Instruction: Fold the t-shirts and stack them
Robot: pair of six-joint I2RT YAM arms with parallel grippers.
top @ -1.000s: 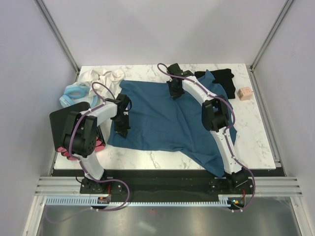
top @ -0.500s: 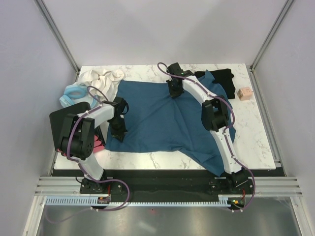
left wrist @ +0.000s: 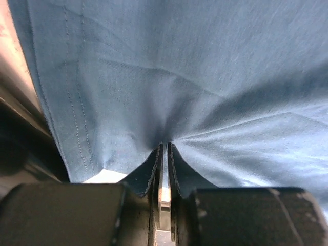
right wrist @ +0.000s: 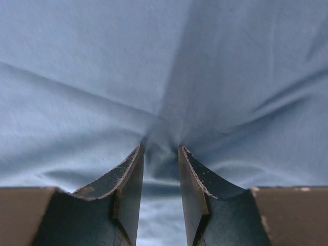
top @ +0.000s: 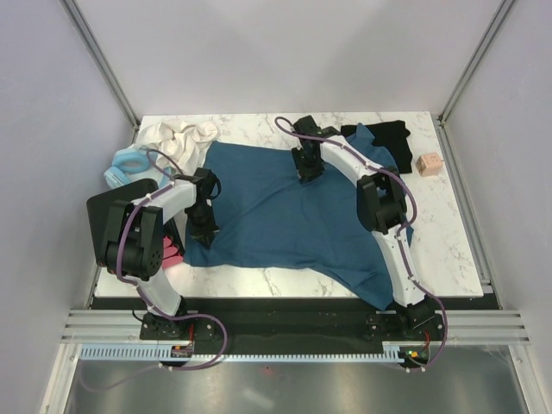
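Observation:
The teal-blue t-shirt's far corner (top: 362, 134) lies bunched over the black t-shirt, so my right gripper should slide to that corner (top: 372, 148) while my left gripper pins the teal-blue t-shirt's near edge.
The teal-blue t-shirt (top: 276, 207) lies spread over the middle of the marble table (top: 448, 250). A black t-shirt (top: 390, 138) is bunched at the back right, partly under the teal one. My left gripper (top: 207, 231) is down on the teal shirt's near-left edge. In the left wrist view its jaws (left wrist: 165, 146) stand almost together, and a pucker of the cloth (left wrist: 205, 77) runs into the slit. My right gripper (top: 304, 168) rests on the shirt, well inside its far edge. Its fingers (right wrist: 161, 148) are clearly apart, with a soft ridge of the fabric (right wrist: 102, 77) between the tips.
A pale blue ring-shaped item (top: 129, 166) and a heap of white cloth (top: 177, 134) lie at the back left. A small tan cube (top: 428, 164) sits at the right edge. Something red (top: 175, 253) shows under the left arm.
The right gripper's jaws have parted on the cloth. The left gripper has drawn slightly left and to the front with the shirt's edge, and its jaws have eased a hair apart.

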